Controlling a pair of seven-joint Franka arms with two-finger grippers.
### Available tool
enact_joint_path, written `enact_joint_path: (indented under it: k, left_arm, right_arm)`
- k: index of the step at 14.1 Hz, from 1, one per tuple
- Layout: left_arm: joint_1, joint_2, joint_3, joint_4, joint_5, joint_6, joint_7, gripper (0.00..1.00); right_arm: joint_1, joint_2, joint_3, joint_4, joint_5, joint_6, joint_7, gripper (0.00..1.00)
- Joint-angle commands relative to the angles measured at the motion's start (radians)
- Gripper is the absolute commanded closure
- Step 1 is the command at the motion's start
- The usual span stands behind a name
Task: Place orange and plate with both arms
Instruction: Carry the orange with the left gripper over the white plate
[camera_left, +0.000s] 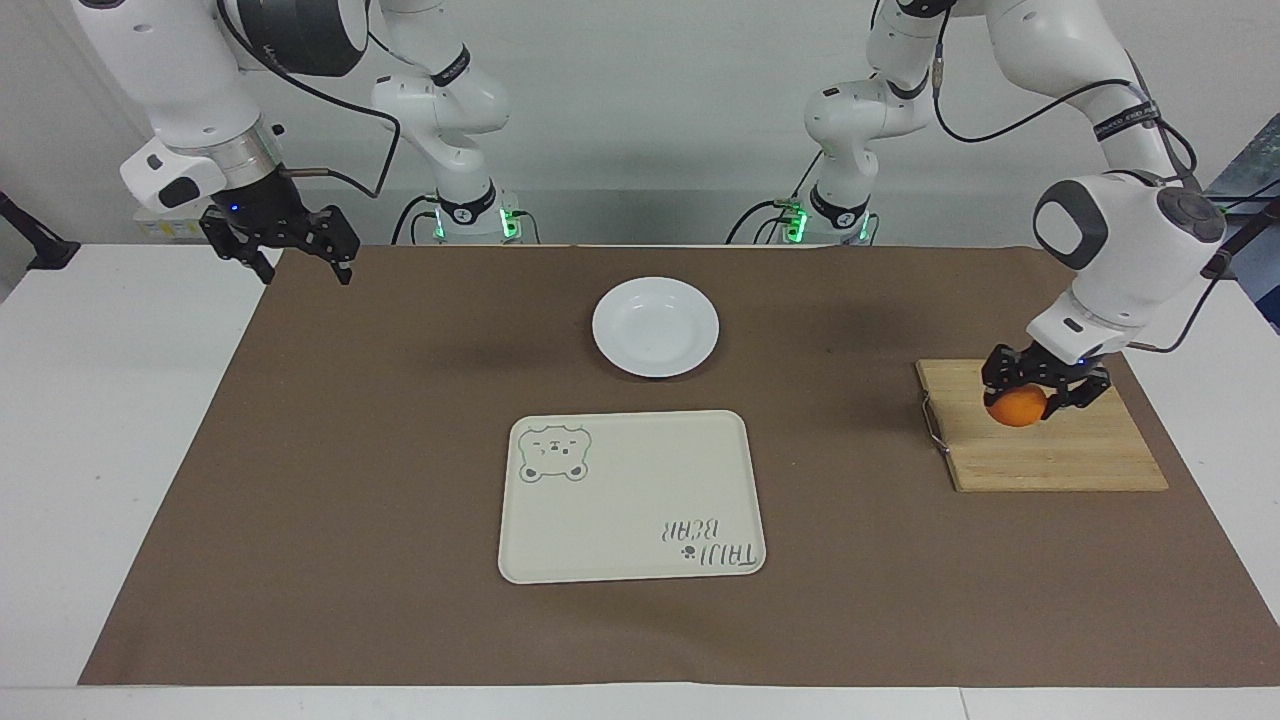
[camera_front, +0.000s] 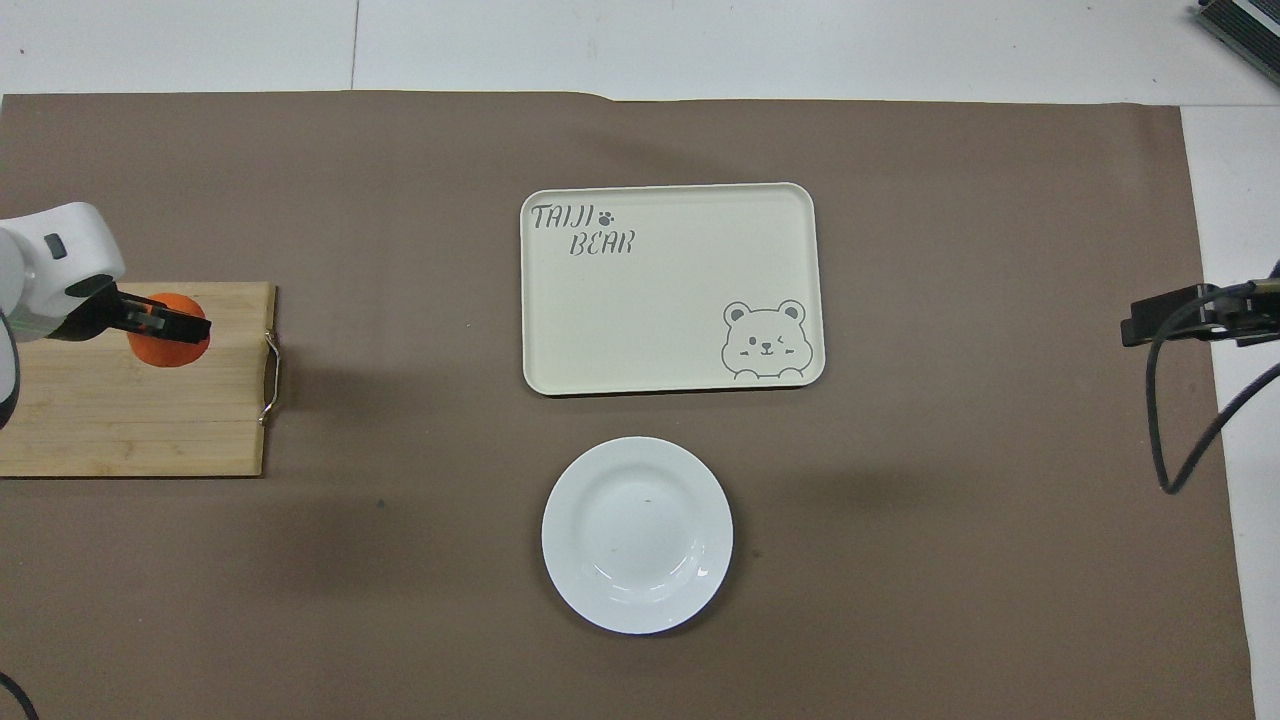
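My left gripper should keep bringing the orange toward the white plate (camera_front: 637, 535) until it rests there, since my fingers span the orange's sides (camera_left: 1017, 408) and the plate is empty.
The orange (camera_left: 1016, 411) is gripped by my left gripper (camera_left: 1022, 404), which holds it a little above the wooden board at the left arm's end of the table. In the overhead view the orange (camera_front: 168, 338) shows under the left gripper (camera_front: 180, 326), over the board's handle end. The white plate (camera_left: 655, 327) lies empty on the brown mat in the middle, nearer to the robots than the tray; it also shows in the overhead view (camera_front: 637, 535). My right gripper (camera_left: 305, 270) is open and empty, waiting in the air over the mat's edge at the right arm's end (camera_front: 1150, 318).
A cream tray with a bear drawing (camera_left: 630, 495) lies empty beside the plate, farther from the robots (camera_front: 670, 290). A wooden cutting board (camera_left: 1060, 460) with a metal handle lies under the orange (camera_front: 130, 420). The brown mat (camera_left: 350, 450) covers most of the table.
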Motion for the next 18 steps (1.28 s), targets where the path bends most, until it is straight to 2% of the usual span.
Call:
enact_joint_path:
  k: [1, 4, 9, 12, 15, 18]
  left_arm:
    - [-0.126, -0.040, 0.014, -0.018, -0.009, -0.084, -0.151, 1.00]
    - [-0.284, -0.052, 0.014, -0.034, -0.009, -0.081, -0.374, 1.00]
    - [-0.519, -0.070, 0.013, -0.035, -0.017, -0.071, -0.635, 1.00]
    - [-0.642, -0.077, 0.013, -0.035, -0.113, -0.065, -0.739, 1.00]
    - [-0.742, -0.077, 0.013, -0.049, -0.114, -0.066, -0.828, 1.00]
    - [-0.811, -0.071, 0.013, -0.101, -0.124, -0.046, -0.830, 1.00]
  right_arm:
    - [-0.005, -0.006, 0.004, -0.009, 0.010, 0.004, 0.018, 0.00]
    - [-0.005, -0.005, 0.003, -0.009, 0.010, 0.004, 0.018, 0.00]
    - [-0.005, -0.005, 0.004, -0.009, 0.010, 0.004, 0.018, 0.00]
    - [-0.005, -0.006, 0.004, -0.009, 0.010, 0.004, 0.018, 0.00]
    - [-0.005, -0.006, 0.003, -0.009, 0.010, 0.004, 0.018, 0.00]
    - [-0.005, -0.006, 0.004, -0.009, 0.010, 0.004, 0.018, 0.00]
